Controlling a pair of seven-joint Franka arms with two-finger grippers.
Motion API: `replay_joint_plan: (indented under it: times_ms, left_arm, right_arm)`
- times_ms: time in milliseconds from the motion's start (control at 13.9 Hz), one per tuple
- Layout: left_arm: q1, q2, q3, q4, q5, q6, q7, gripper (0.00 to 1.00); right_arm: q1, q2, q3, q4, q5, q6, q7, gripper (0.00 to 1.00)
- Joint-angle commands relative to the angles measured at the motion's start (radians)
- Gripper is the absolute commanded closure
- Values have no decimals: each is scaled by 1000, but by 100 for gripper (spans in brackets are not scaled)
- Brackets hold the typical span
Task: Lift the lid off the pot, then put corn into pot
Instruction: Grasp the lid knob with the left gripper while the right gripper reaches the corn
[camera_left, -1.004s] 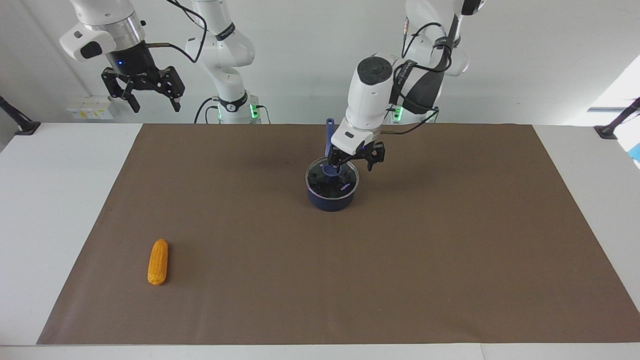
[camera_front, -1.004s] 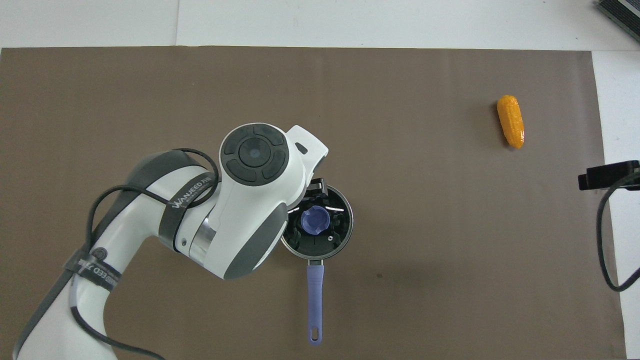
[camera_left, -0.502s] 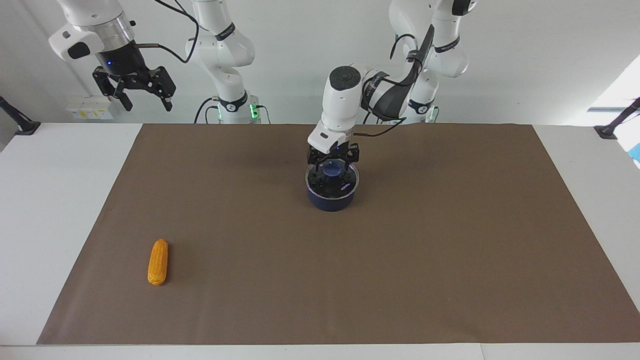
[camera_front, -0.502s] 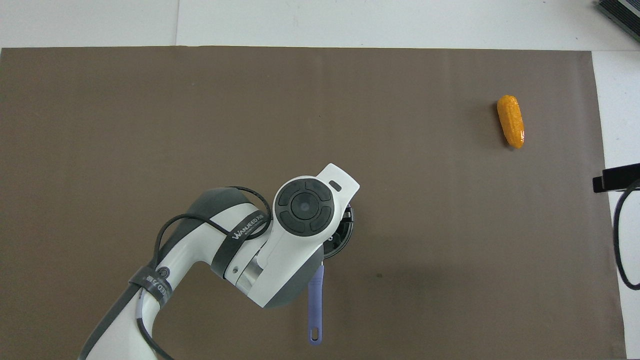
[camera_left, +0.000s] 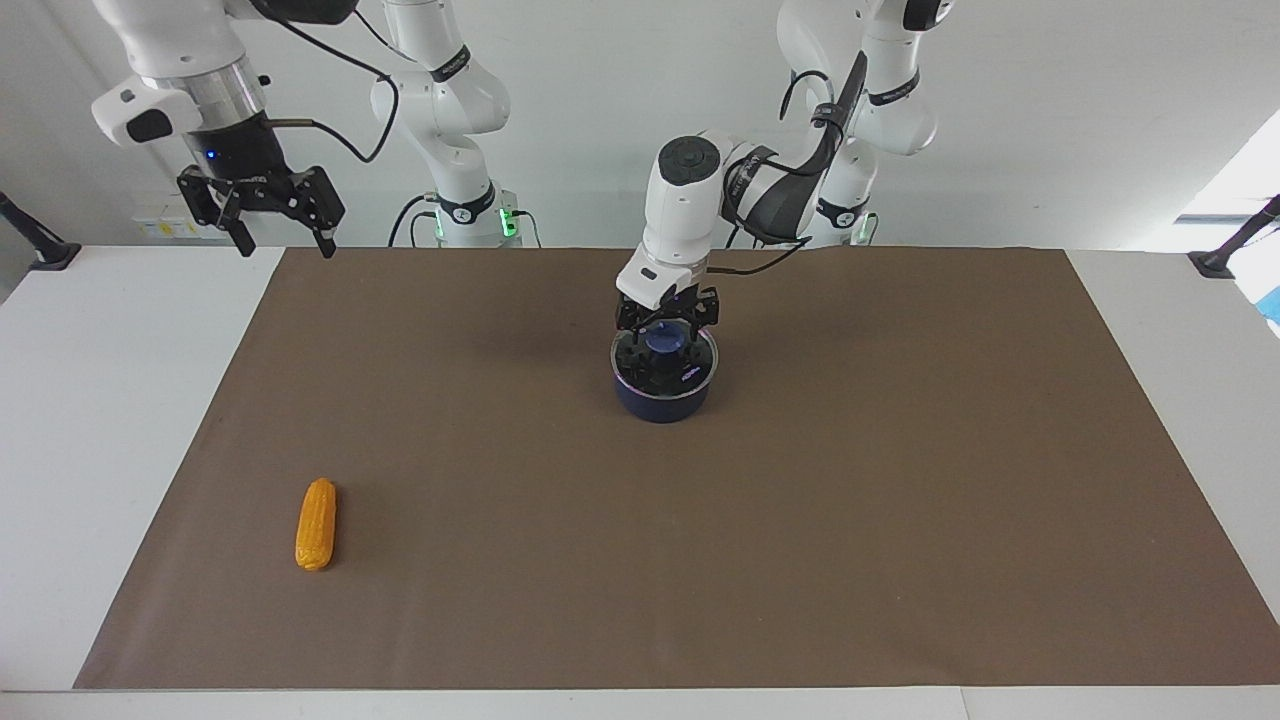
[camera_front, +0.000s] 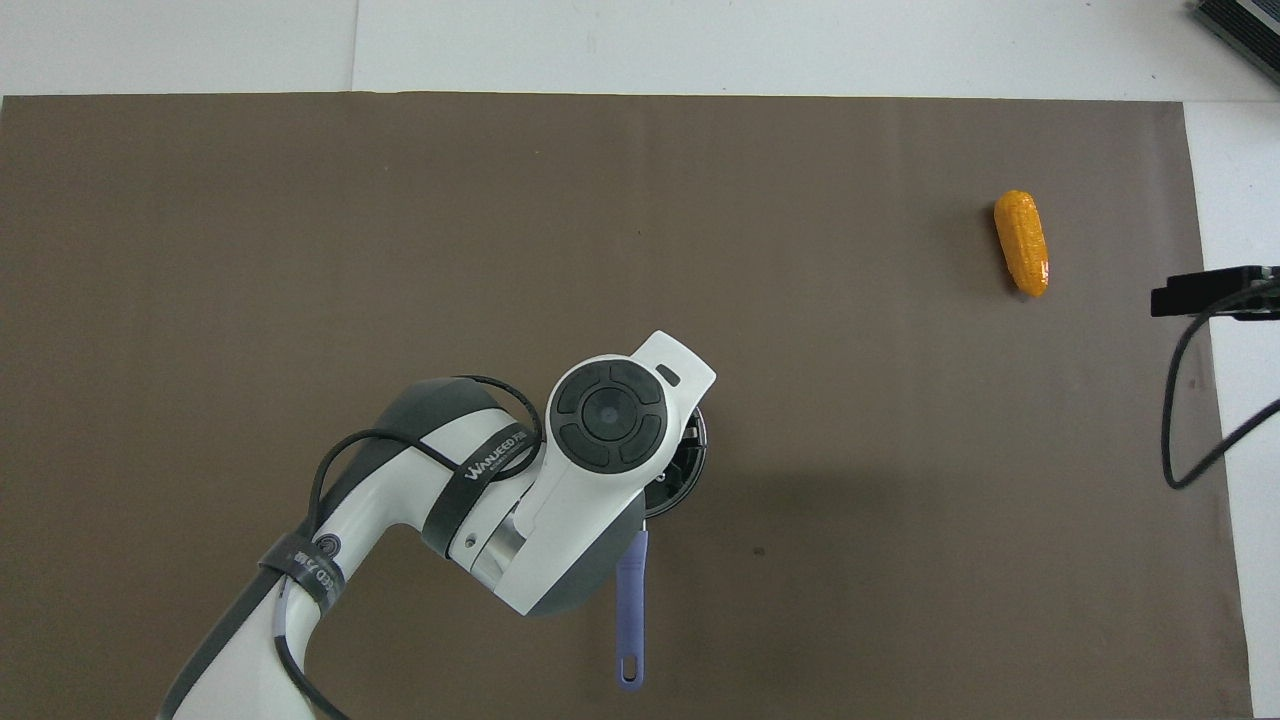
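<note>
My gripper will uncover an empty pot (camera_front: 666, 494) when it lifts the lid, because only a dark inside shows through the exposed edge of the glass lid (camera_front: 696, 452).
The dark blue pot (camera_left: 660, 397) stands mid-table with the glass lid (camera_left: 694, 366) on it and its blue handle (camera_front: 630, 610) pointing toward the robots. My left gripper (camera_left: 665, 333) is down on the lid, open, one finger on each side of the blue knob (camera_left: 663, 343). In the overhead view the left arm covers most of the pot (camera_front: 692, 468). The orange-yellow corn (camera_left: 316, 524) (camera_front: 1021, 243) lies on the mat toward the right arm's end, farther from the robots than the pot. My right gripper (camera_left: 285, 238) hangs open and empty, high over that end's table edge.
A brown mat (camera_left: 900, 500) covers most of the white table (camera_left: 120, 420). A black mount (camera_left: 40, 250) sits at the table corner by the right arm, another (camera_left: 1225, 255) at the left arm's end.
My left gripper swung over the lid's centre and sank around the knob, staying open. The right gripper drifted away from the robots' side of the table and a little lower.
</note>
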Motion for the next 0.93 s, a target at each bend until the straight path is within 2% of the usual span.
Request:
replay_joint_plan:
  times_ms: [0, 215, 430, 574, 717, 861]
  left_arm:
    - [-20, -33, 13, -27, 37, -15, -2, 3]
    - [-24, -33, 13, -27, 46, -16, -2, 7]
    - [-31, -33, 13, -25, 46, -22, -2, 21]
    - [-31, -33, 13, -25, 46, -19, -2, 40]
    - [-31, -31, 16, -18, 46, -24, -2, 64]
    - [-27, -20, 17, 28, 50, -80, 0, 86]
  right_arm:
    - [-2, 120, 1, -16, 9, 148, -26, 0]
    - [-13, 260, 3, -3, 13, 295, -28, 0]
    - [-13, 360, 5, -2, 26, 438, -26, 0]
    - [-13, 404, 6, -2, 24, 484, -28, 0]
    - [-19, 453, 6, -2, 23, 536, -43, 0]
    - [-42, 521, 6, -2, 21, 637, -101, 0]
